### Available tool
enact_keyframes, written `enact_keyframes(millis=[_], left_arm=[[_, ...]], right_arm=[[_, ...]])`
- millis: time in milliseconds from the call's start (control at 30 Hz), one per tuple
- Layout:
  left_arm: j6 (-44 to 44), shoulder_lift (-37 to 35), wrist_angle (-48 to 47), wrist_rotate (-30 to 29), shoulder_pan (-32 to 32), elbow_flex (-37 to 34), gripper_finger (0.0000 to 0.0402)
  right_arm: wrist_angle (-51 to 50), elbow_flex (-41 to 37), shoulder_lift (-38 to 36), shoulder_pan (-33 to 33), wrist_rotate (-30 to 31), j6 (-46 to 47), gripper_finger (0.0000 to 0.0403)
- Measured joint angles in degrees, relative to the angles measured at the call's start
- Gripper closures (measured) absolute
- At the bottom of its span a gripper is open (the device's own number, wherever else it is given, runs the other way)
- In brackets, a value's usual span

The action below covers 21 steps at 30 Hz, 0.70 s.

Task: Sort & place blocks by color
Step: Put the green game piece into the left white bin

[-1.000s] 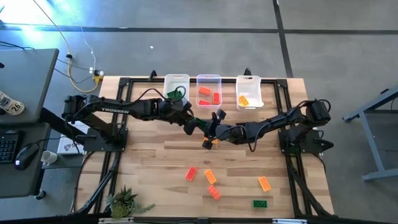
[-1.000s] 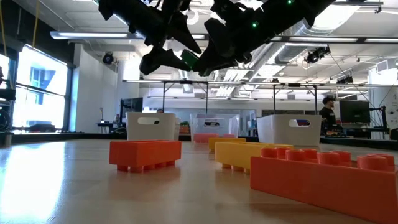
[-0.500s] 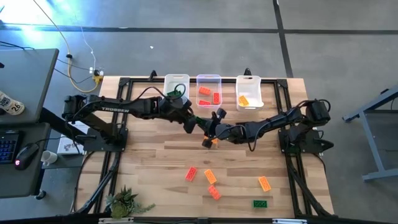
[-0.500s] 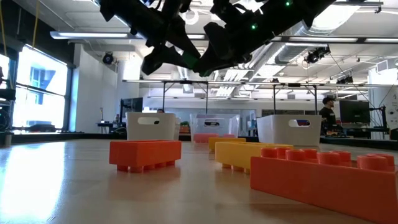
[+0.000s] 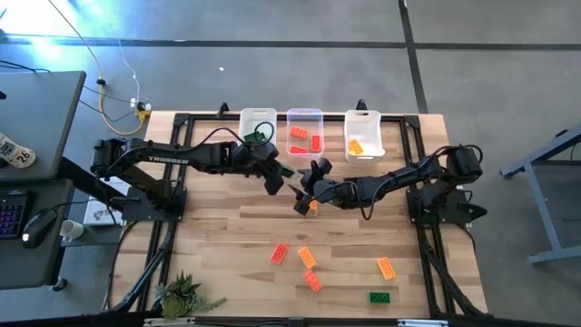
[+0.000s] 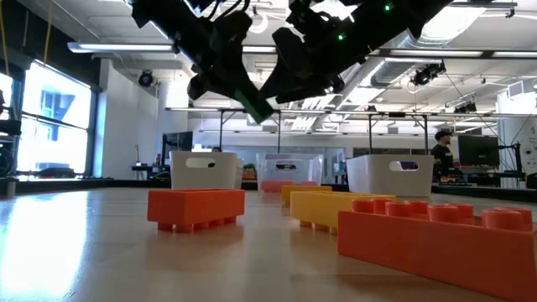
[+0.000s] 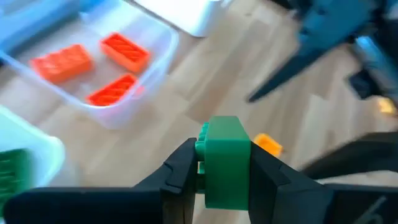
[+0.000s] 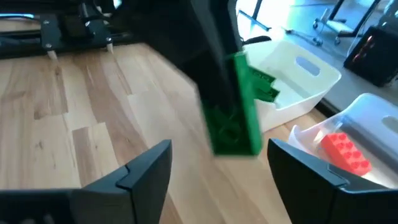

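Note:
Next, my left gripper carries the green block (image 5: 287,171) to the nearby white bin with green blocks (image 5: 258,124), because the block is clear of my right gripper's open fingers.
A green block (image 7: 224,158) hangs above the table's middle with my left gripper (image 5: 277,177) shut on it. My right gripper (image 8: 217,168) stands open just to the block's right; the block (image 8: 239,106) is clear of its two fingers. An orange block (image 5: 313,205) lies on the wood below the grippers. Loose red, orange and green blocks (image 5: 308,258) lie toward the near edge. At the far edge stand three bins: a white one (image 5: 245,118) with green blocks, a clear one (image 5: 305,114) with red blocks and a white one (image 5: 374,132) with an orange block. My left gripper pinches the green block between its two fingers, one on each of two opposite sides (image 7: 245,165). The block's free end (image 7: 222,127) sticks out past the fingertips. The block is lifted clear of the table and tilts downward (image 6: 256,105).
The two arms meet over the table's middle, fingertips close together. A small plant (image 5: 182,292) stands at the near left corner. Bare wood lies between the bins and the loose blocks. In the low view large orange and yellow blocks (image 6: 195,205) stand close to the camera.
My left gripper has shut on the green block, and my right gripper has opened and let go of it. The block has passed from the right gripper to the left and now tilts down from the left fingers, drawn slightly toward the table's left.

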Motion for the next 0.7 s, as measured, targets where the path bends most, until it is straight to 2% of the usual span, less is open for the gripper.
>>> enact_keyframes(millis=[200, 467, 600, 700], left_arm=[[3.13, 0.00, -3.91, -7.03, 3.52, 0.00, 0.0325], [6.47, 0.00, -9.67, -17.29, 10.01, 0.00, 0.0325], [6.75, 0.00, -12.25, -18.12, 13.89, 0.00, 0.0325], [8.25, 0.00, -12.85, -17.30, 16.31, 0.00, 0.0324]], right_arm=[[-0.79, 0.00, 0.00, 0.05, -3.25, 0.33, 0.0148], [-1.27, 0.00, 0.00, 0.03, -3.51, 0.24, 0.0147], [-2.35, 0.00, -0.04, 0.03, -4.05, 1.54, 0.0146], [-4.42, 0.00, -0.04, 0.01, -7.08, 3.94, 0.0146]])
